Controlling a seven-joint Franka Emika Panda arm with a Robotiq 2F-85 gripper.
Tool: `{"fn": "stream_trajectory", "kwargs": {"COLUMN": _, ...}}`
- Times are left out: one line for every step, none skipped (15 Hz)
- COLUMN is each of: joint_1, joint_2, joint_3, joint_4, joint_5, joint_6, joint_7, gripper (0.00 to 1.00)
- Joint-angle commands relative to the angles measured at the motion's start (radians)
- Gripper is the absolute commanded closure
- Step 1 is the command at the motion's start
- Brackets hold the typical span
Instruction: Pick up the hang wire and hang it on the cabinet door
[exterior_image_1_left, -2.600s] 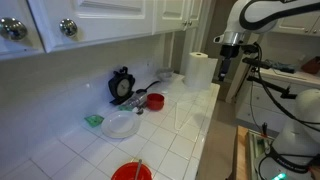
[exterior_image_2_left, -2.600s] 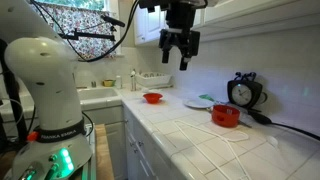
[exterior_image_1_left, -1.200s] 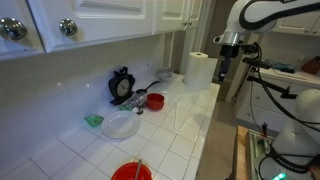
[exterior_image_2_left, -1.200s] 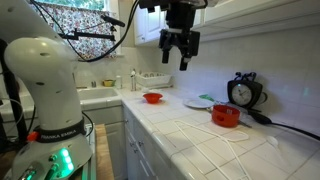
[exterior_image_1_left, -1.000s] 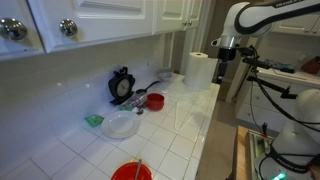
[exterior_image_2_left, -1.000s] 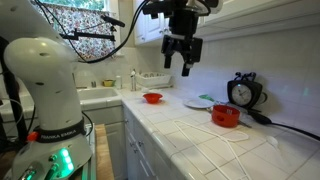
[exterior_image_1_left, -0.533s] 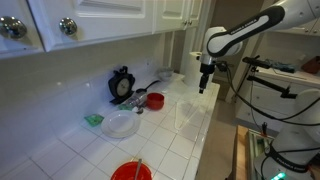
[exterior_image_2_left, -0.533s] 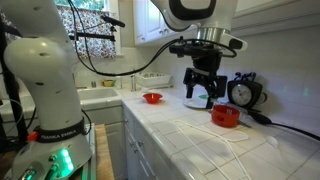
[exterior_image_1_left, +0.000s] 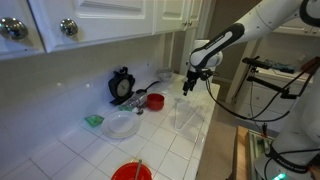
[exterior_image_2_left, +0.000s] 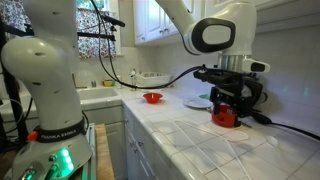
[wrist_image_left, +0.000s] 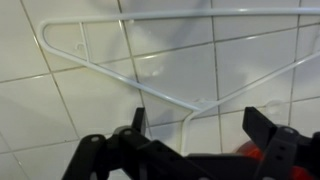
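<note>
The hang wire's hook stem (wrist_image_left: 184, 136) is on the tiles below my open fingers. My gripper should keep going down until the fingers reach the tiles (wrist_image_left: 216, 138) beside the hook stem, and then close.
The hang wire is a white wire hanger lying flat on the white tiled counter; it is faint in an exterior view (exterior_image_1_left: 188, 118) and clear in the wrist view (wrist_image_left: 120, 80). My gripper (exterior_image_1_left: 187, 86) hangs low over it with its jaws open and empty, and it also shows in an exterior view (exterior_image_2_left: 229, 108). In the wrist view the two dark fingers (wrist_image_left: 198, 125) straddle the hanger's hook end. The white cabinet doors (exterior_image_1_left: 100, 18) with round knobs (exterior_image_1_left: 68, 27) run above the counter.
A red bowl (exterior_image_1_left: 155, 101), a white plate (exterior_image_1_left: 121, 125), a black clock (exterior_image_1_left: 122, 85) and a paper towel roll (exterior_image_1_left: 200, 68) stand along the wall. Another red bowl (exterior_image_1_left: 131, 172) sits near the counter's front. A sink (exterior_image_2_left: 95, 95) lies beyond.
The arm has swung down from high beside the cabinets to just above the counter, over the hanger. The jaws stayed open. The hanger has not moved.
</note>
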Motion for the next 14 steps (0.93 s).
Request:
{"fn": "stream_trajectory", "kwargs": {"joint_1": -0.041, "joint_2": 0.098, "joint_3": 0.055, "joint_4": 0.079, "joint_5": 0.072, "joint_6": 0.043, "joint_7": 0.088, "gripper": 0.00}}
{"fn": "stream_trajectory", "kwargs": {"joint_1": -0.045, "joint_2": 0.118, "joint_3": 0.065, "joint_4": 0.091, "joint_5": 0.079, "joint_6": 0.052, "joint_7": 0.117, "gripper": 0.00}}
{"fn": "stream_trajectory", "kwargs": {"joint_1": -0.049, "joint_2": 0.133, "joint_3": 0.074, "joint_4": 0.100, "joint_5": 0.084, "joint_6": 0.062, "joint_7": 0.135, "gripper": 0.00}}
{"fn": "stream_trajectory", "kwargs": {"joint_1": -0.055, "joint_2": 0.149, "joint_3": 0.083, "joint_4": 0.110, "joint_5": 0.089, "joint_6": 0.063, "joint_7": 0.149, "gripper": 0.00}}
{"fn": "stream_trajectory", "kwargs": {"joint_1": -0.060, "joint_2": 0.164, "joint_3": 0.091, "joint_4": 0.118, "joint_5": 0.098, "joint_6": 0.068, "joint_7": 0.162, "gripper": 0.00}}
{"fn": "stream_trajectory", "kwargs": {"joint_1": -0.070, "joint_2": 0.177, "joint_3": 0.103, "joint_4": 0.127, "joint_5": 0.115, "joint_6": 0.060, "joint_7": 0.160, "gripper": 0.00}}
{"fn": "stream_trajectory", "kwargs": {"joint_1": -0.081, "joint_2": 0.189, "joint_3": 0.116, "joint_4": 0.136, "joint_5": 0.131, "joint_6": 0.053, "joint_7": 0.144, "gripper": 0.00}}
{"fn": "stream_trajectory", "kwargs": {"joint_1": -0.068, "joint_2": 0.149, "joint_3": 0.102, "joint_4": 0.099, "joint_5": 0.074, "joint_6": 0.056, "joint_7": 0.157, "gripper": 0.00}}
{"fn": "stream_trajectory", "kwargs": {"joint_1": -0.074, "joint_2": 0.161, "joint_3": 0.110, "joint_4": 0.106, "joint_5": 0.084, "joint_6": 0.056, "joint_7": 0.157, "gripper": 0.00}}
{"fn": "stream_trajectory", "kwargs": {"joint_1": -0.078, "joint_2": 0.170, "joint_3": 0.113, "joint_4": 0.111, "joint_5": 0.088, "joint_6": 0.056, "joint_7": 0.157, "gripper": 0.00}}
{"fn": "stream_trajectory", "kwargs": {"joint_1": -0.080, "joint_2": 0.174, "joint_3": 0.115, "joint_4": 0.115, "joint_5": 0.089, "joint_6": 0.056, "joint_7": 0.157, "gripper": 0.00}}
{"fn": "stream_trajectory", "kwargs": {"joint_1": -0.081, "joint_2": 0.176, "joint_3": 0.116, "joint_4": 0.116, "joint_5": 0.089, "joint_6": 0.056, "joint_7": 0.157, "gripper": 0.00}}
{"fn": "stream_trajectory", "kwargs": {"joint_1": -0.082, "joint_2": 0.176, "joint_3": 0.116, "joint_4": 0.118, "joint_5": 0.089, "joint_6": 0.056, "joint_7": 0.157, "gripper": 0.00}}
{"fn": "stream_trajectory", "kwargs": {"joint_1": -0.083, "joint_2": 0.177, "joint_3": 0.116, "joint_4": 0.119, "joint_5": 0.089, "joint_6": 0.056, "joint_7": 0.157, "gripper": 0.00}}
